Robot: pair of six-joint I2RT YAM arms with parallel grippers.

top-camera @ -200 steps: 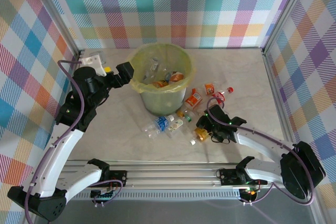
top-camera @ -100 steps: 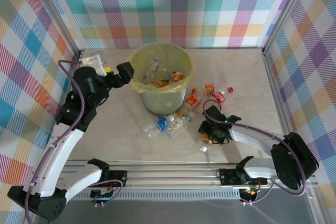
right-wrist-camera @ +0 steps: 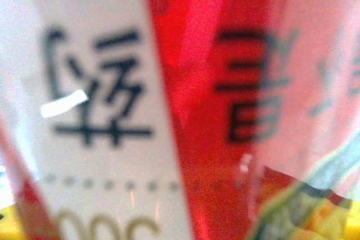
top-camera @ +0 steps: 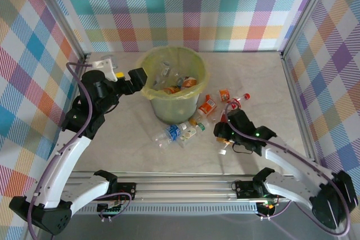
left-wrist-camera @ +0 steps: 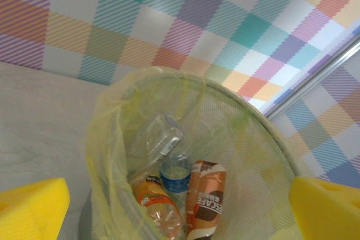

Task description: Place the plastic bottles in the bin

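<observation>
The bottle in my right gripper has its white cap [top-camera: 222,151] pointing down, so my open left gripper should keep going toward the bottle's bottom end [top-camera: 224,116] and close there.
My right gripper [top-camera: 225,134] is shut on a plastic bottle [top-camera: 223,145] at the right of the loose pile, white cap pointing down. Its red and white label [right-wrist-camera: 191,111] sits pressed up against the right wrist camera, hiding all but the yellow fingertips at the lower corners. Several more plastic bottles lie by the bin's foot, among them a blue-labelled one [top-camera: 172,133], an orange one [top-camera: 207,105] and a red one [top-camera: 235,103]. My left gripper [top-camera: 135,77] hangs open over the left rim of the bin [top-camera: 169,108]. Inside lie a brown bottle [left-wrist-camera: 206,195], a blue one [left-wrist-camera: 175,175] and an orange one [left-wrist-camera: 155,203].
Checked walls with metal posts [top-camera: 295,32] close in the table on three sides. The rail [top-camera: 185,186] carrying the arm bases runs along the near edge. Bare tabletop [top-camera: 124,133] lies left of the pile and at the far right.
My right gripper has closed on the bottle at the right of the pile and drawn it up and to the right. The left arm has edged slightly toward the bin.
</observation>
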